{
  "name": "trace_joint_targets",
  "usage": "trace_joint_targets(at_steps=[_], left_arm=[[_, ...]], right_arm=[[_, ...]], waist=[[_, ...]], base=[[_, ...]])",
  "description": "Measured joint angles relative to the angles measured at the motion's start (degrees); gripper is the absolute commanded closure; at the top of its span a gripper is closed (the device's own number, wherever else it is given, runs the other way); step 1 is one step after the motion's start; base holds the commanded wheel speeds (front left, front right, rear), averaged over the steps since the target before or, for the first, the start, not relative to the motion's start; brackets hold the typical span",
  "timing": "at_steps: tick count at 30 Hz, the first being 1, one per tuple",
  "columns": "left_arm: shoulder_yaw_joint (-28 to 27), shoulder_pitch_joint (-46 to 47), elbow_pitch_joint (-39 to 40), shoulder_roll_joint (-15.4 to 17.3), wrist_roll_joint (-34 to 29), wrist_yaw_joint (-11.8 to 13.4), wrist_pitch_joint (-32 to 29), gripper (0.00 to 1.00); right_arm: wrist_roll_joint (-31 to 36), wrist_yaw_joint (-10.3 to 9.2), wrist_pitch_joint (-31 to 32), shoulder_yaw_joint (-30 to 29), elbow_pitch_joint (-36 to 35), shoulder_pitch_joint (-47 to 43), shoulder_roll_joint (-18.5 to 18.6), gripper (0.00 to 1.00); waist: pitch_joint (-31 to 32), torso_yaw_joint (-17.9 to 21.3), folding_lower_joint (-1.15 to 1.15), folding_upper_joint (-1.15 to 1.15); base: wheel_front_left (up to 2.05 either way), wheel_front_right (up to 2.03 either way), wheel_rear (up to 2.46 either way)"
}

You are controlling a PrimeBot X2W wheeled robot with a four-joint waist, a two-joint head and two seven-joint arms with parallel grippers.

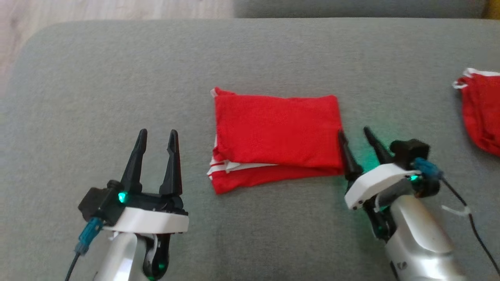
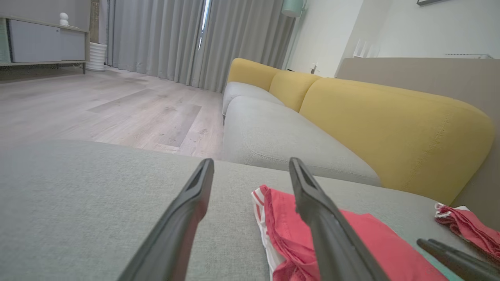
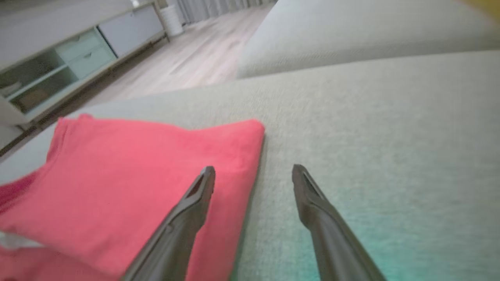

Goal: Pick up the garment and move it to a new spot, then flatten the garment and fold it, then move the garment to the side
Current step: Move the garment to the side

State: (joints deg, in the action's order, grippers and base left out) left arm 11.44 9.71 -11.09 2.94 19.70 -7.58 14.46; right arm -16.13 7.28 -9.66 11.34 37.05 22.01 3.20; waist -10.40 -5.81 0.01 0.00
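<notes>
The garment (image 1: 276, 128) will come along as a folded stack when I pull it aside, because its edge by my right gripper is a smooth closed fold (image 1: 338, 114).
A red garment (image 1: 275, 138) with white stripes lies folded into a neat rectangle in the middle of the grey cushion (image 1: 117, 78). My left gripper (image 1: 156, 134) stands open to the left of it, apart from the cloth, nothing between its fingers. My right gripper (image 1: 354, 132) is open at the garment's right edge, its left finger over the cloth's edge and the other over bare cushion. The left wrist view shows the garment (image 2: 371, 242) beside the right finger of that gripper (image 2: 250, 164). In the right wrist view the garment (image 3: 136, 175) lies under the left finger of that gripper (image 3: 253, 168).
A second red cloth (image 1: 480, 111) with white trim lies folded at the cushion's far right edge. Wooden floor (image 1: 58, 11) lies beyond the cushion's rounded left corner. A yellow sofa back (image 2: 390, 125) and another grey seat stand behind.
</notes>
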Motion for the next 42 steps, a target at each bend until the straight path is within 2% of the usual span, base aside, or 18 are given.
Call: trace_joint_targets(at_steps=[4, 9, 10, 11, 21, 29, 32, 38, 40, 42], left_arm=[[0.04, 0.49, -0.27, -0.03, 0.43, 0.0, 0.0, 0.0], [0.04, 0.69, -0.53, -0.08, 0.49, 0.0, 0.0, 0.0], [0.04, 0.69, -0.55, -0.08, 0.49, 0.0, 0.0, 0.0], [0.04, 0.69, -0.56, -0.09, 0.49, 0.0, 0.0, 0.0], [-0.08, 0.66, -0.86, -0.09, 0.47, 0.0, 0.0, 0.0], [1.3, 0.43, 0.4, 0.04, 0.16, 0.0, 0.0, 0.0], [2.9, 0.46, 0.75, 0.03, -0.54, 0.0, 0.0, 0.0], [6.3, 1.35, 1.58, -0.03, -0.56, 0.0, 0.0, 0.0], [7.03, 1.98, 1.77, -0.04, -0.59, 0.0, 0.0, 0.0], [7.58, 3.46, 2.21, -0.1, -0.62, 0.0, 0.01, 0.0]], right_arm=[[-1.27, 0.0, 2.31, 3.38, 6.21, 1.62, 0.02, 0.0], [-4.61, 0.0, 2.37, 7.24, 10.25, 4.65, 0.25, 0.0], [-4.6, 0.0, 2.37, 8.01, 11.13, 5.48, 0.31, 0.14], [-4.59, 0.0, 2.34, 8.71, 11.94, 6.22, 0.35, 1.0], [0.46, 0.0, -2.67, 11.05, 16.82, 8.95, 0.21, 1.0], [10.4, 0.0, -4.22, 10.51, 12.68, 10.17, 0.86, 1.0], [11.66, 0.0, -4.55, 11.51, 10.01, 11.5, 3.39, 1.0], [10.82, 0.0, -2.93, 12.14, 7.67, 15.13, 11.85, 1.0], [10.05, 0.0, -2.37, 11.66, 7.48, 15.85, 13.21, 1.0], [9.51, 0.0, -1.58, 10.58, 7.34, 17.22, 16.14, 1.0]], waist=[[-0.84, -2.05, 0.0, 0.0], [-1.39, -3.51, 0.0, 0.0], [-1.42, -3.63, 0.0, 0.0], [-1.41, -3.69, -0.01, 0.0], [-0.29, -1.39, -0.01, 0.0], [2.03, 5.49, -0.01, 0.0], [2.52, 8.48, -0.01, 0.0], [2.17, 14.17, -0.01, 0.0], [1.82, 14.89, -0.01, 0.0], [0.76, 15.76, -0.01, 0.0]], base=[[0.0, 0.0, 0.0], [0.0, 0.0, 0.0], [0.0, 0.0, 0.0], [0.0, 0.0, 0.0], [0.0, 0.0, 0.0], [0.0, 0.0, 0.0], [0.0, 0.0, 0.0], [0.0, 0.0, 0.0], [0.0, 0.0, 0.0], [0.0, 0.0, 0.0]])
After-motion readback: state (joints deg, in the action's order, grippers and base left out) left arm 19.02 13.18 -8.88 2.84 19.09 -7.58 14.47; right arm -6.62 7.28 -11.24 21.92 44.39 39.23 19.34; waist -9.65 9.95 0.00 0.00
